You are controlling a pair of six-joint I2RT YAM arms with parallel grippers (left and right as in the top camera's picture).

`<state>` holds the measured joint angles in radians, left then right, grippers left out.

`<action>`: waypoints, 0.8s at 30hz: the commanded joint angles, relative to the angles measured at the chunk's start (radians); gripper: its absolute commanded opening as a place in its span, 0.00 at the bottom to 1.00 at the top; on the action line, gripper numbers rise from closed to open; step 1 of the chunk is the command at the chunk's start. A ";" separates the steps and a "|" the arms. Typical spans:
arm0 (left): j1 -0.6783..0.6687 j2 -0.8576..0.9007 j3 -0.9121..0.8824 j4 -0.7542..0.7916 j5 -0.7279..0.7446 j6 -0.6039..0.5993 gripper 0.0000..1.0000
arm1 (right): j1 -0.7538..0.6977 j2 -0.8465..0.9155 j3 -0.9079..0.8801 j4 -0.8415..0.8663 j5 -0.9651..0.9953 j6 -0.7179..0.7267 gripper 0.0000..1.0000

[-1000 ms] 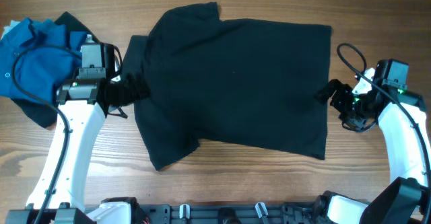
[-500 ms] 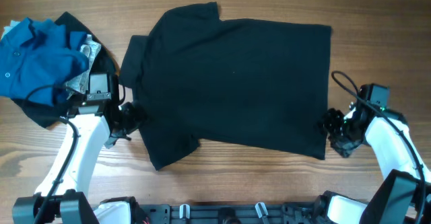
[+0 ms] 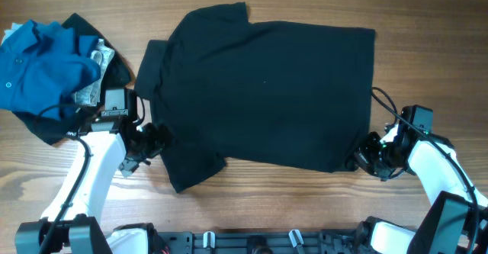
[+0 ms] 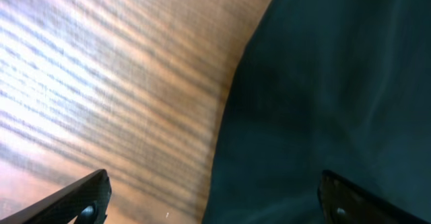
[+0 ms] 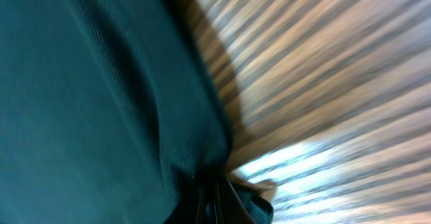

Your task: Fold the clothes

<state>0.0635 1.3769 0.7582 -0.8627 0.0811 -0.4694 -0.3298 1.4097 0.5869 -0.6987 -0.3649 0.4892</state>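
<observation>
The black shirt shows soft ripples (image 4: 367, 113) running beside its loose edge (image 4: 227, 106), so I expect that edge to bunch up into raised folds when I fold it over.
A black shirt (image 3: 267, 94) lies spread flat across the middle of the wooden table (image 3: 427, 56). My left gripper (image 3: 156, 139) is open at the shirt's left edge, just above the lower sleeve. In the left wrist view its jaws stand wide, and the shirt (image 4: 323, 83) edge runs between the fingertips (image 4: 87, 197) over bare wood. My right gripper (image 3: 364, 156) is shut on the shirt's near right corner, which is bunched and drawn inward. Close up, the dark fabric (image 5: 87, 83) gathers into the shut right gripper (image 5: 215, 200).
A pile of blue clothes (image 3: 38, 63) sits at the far left over a dark garment, with a grey patterned piece (image 3: 95, 86) at its right side, close behind my left arm. Bare wood borders the shirt at the front and right.
My right gripper shut on the shirt's near right corner and pulled it in to the left. My left arm moved toward the front along the shirt's left edge, jaws still open.
</observation>
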 commanded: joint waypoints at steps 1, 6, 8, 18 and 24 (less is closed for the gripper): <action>-0.027 -0.002 -0.008 -0.050 0.032 0.009 1.00 | 0.005 0.005 0.068 -0.046 -0.076 -0.097 0.04; -0.090 -0.002 -0.022 -0.086 0.058 0.008 0.98 | 0.005 0.005 0.143 -0.096 -0.077 -0.097 0.04; -0.129 -0.002 -0.064 -0.086 0.062 -0.033 0.99 | 0.005 0.006 0.145 -0.096 -0.077 -0.097 0.04; -0.151 0.000 -0.183 0.045 0.233 -0.232 0.72 | 0.005 0.006 0.145 -0.101 -0.077 -0.097 0.04; -0.150 0.029 -0.229 0.028 0.307 -0.207 0.04 | 0.005 0.006 0.145 -0.113 -0.077 -0.108 0.04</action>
<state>-0.0834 1.3849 0.5591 -0.7975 0.3130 -0.7113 -0.3298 1.4097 0.7136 -0.8013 -0.4229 0.4015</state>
